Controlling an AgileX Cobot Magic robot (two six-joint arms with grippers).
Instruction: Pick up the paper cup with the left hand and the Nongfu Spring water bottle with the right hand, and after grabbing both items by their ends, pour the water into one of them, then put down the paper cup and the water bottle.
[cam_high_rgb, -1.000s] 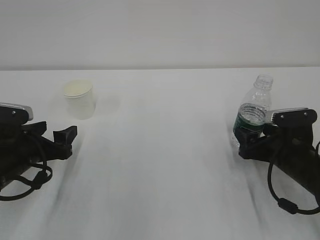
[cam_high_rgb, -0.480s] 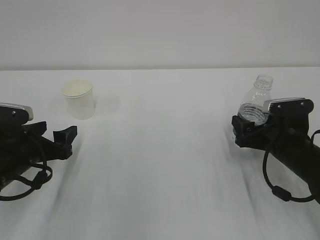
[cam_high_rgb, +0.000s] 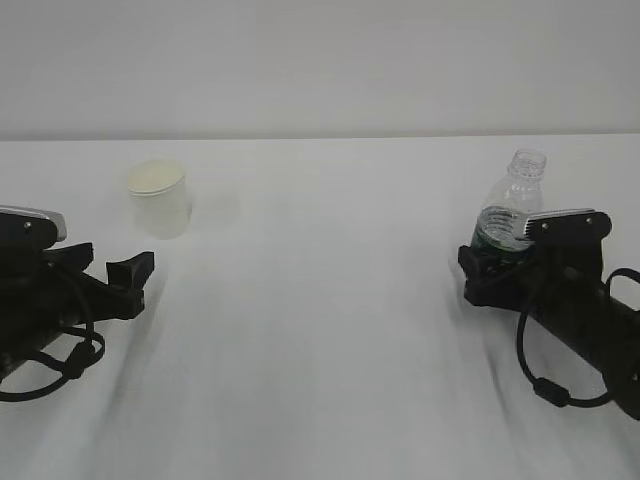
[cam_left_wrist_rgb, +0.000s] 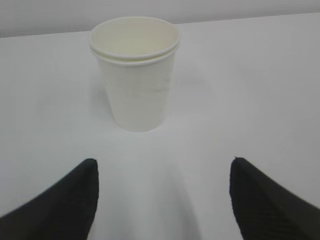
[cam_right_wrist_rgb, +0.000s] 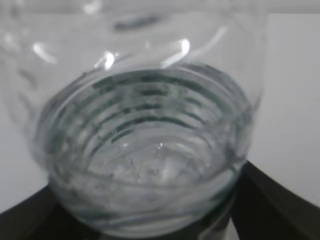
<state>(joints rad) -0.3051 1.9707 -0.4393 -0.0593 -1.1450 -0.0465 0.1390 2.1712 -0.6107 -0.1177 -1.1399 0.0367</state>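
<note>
The water bottle (cam_high_rgb: 508, 207) has an oval waterline low inside it, so it will pour a thin stream only when I tip it steeply.
The paper cup (cam_high_rgb: 159, 198) stands upright at the back left of the table. In the left wrist view the cup (cam_left_wrist_rgb: 135, 75) is straight ahead, apart from my left gripper (cam_left_wrist_rgb: 163, 165), which is open and empty. In the exterior view that gripper (cam_high_rgb: 115, 270) lies low on the table, in front of the cup. The capless Nongfu Spring water bottle (cam_high_rgb: 515, 200) stands upright at the right. My right gripper (cam_high_rgb: 490, 268) is open, with its fingers either side of the bottle's lower part. The ribbed bottle (cam_right_wrist_rgb: 145, 140) fills the right wrist view. Its water is hard to make out.
The white table (cam_high_rgb: 320, 320) runs back to a plain pale wall (cam_high_rgb: 320, 60). Cables loop under both arms near the front corners.
My right gripper has slid forward and leftward, so the bottle's lower half now sits between its fingers. The left arm and the cup have not moved.
</note>
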